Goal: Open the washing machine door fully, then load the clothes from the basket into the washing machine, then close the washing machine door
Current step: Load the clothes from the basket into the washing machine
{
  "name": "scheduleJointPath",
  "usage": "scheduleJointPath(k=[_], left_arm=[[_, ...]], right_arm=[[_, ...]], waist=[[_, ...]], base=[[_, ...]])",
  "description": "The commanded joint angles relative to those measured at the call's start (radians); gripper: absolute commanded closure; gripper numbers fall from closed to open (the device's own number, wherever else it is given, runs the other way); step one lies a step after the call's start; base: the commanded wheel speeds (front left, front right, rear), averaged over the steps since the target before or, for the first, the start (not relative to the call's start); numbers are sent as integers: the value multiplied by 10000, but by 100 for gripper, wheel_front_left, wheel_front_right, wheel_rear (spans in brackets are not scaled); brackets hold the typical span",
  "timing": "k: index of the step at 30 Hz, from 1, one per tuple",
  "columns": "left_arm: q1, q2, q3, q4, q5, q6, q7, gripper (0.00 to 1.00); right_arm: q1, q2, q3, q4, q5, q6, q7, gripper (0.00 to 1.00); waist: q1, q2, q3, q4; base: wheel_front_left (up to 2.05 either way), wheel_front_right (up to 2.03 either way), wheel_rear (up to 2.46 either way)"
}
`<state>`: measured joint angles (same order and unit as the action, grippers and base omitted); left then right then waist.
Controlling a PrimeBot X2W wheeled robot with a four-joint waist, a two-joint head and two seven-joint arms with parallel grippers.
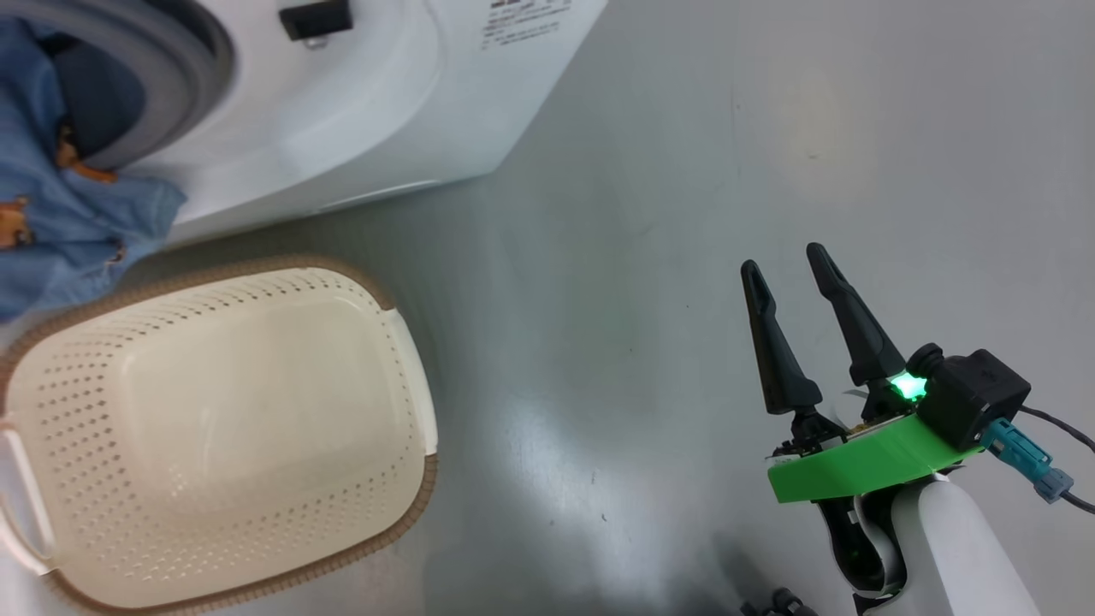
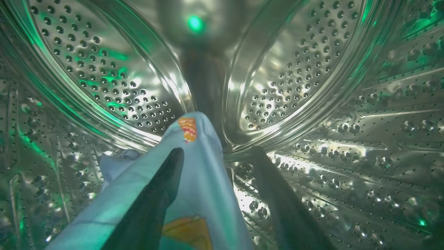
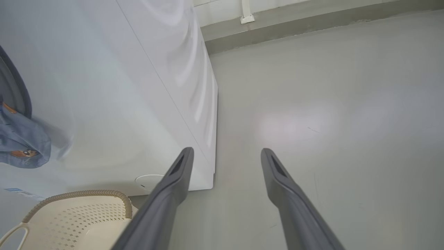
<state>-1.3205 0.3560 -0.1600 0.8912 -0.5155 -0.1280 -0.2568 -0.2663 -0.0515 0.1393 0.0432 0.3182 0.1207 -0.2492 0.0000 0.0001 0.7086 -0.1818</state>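
Observation:
Limp light-blue clothes hang out of the washing machine's drum over the washing machine's front (image 1: pixel 139 200). Their hanging end (image 1: pixel 67 262) will go in after them and bunch up when I push deeper.
The white washing machine (image 1: pixel 359 103) stands at the top left with its grey gasket (image 1: pixel 184 60) exposed; its door is out of view. Light-blue clothes (image 1: pixel 68 214) hang from the opening over the front of the machine. My left gripper (image 2: pixel 218 151) is inside the steel drum (image 2: pixel 312 69), open, and the clothes (image 2: pixel 201 166) lie behind its left finger (image 2: pixel 163 187). The cream basket (image 1: pixel 239 411) sits on the floor below the opening with nothing in it. My right gripper (image 1: pixel 784 258) hovers open over the floor to the right, holding nothing.
Grey floor (image 1: pixel 684 171) stretches right of the machine. In the right wrist view the machine's side (image 3: pixel 121 104), the hanging clothes (image 3: pixel 20 146), the basket's rim (image 3: pixel 76 194) and a wall base (image 3: pixel 312 24) show around my right gripper (image 3: pixel 227 151).

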Motion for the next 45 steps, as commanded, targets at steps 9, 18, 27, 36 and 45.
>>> scheduleJointPath(k=[9,18,27,36,45], left_arm=[[1939,-233,-71,-1372,424,-27,-49,0],[4080,-473,-618,-2631,196,-27,-49,0],[6059,-671,-492,-3865,172,-27,-49,0],[8710,-880,677,-5705,268,-27,-49,0],[11045,-1811,1604,-7351,1133,18,-49,0]], right_arm=[[358,13,-106,-400,-378,100,408,0],[698,13,-271,-537,-484,100,801,0],[1118,13,-471,-669,-484,100,1054,0],[1594,13,-644,-907,-435,100,1259,0],[2019,13,-732,-992,-285,100,1252,0]], waist=[[0,-1,-1231,1081],[0,-1,-2332,1902],[0,-1,-3181,2360],[0,-1,-3943,2473],[0,-1,-4437,2489]], base=[[0,0,0],[0,0,0],[0,0,0],[0,0,0],[0,0,0]])
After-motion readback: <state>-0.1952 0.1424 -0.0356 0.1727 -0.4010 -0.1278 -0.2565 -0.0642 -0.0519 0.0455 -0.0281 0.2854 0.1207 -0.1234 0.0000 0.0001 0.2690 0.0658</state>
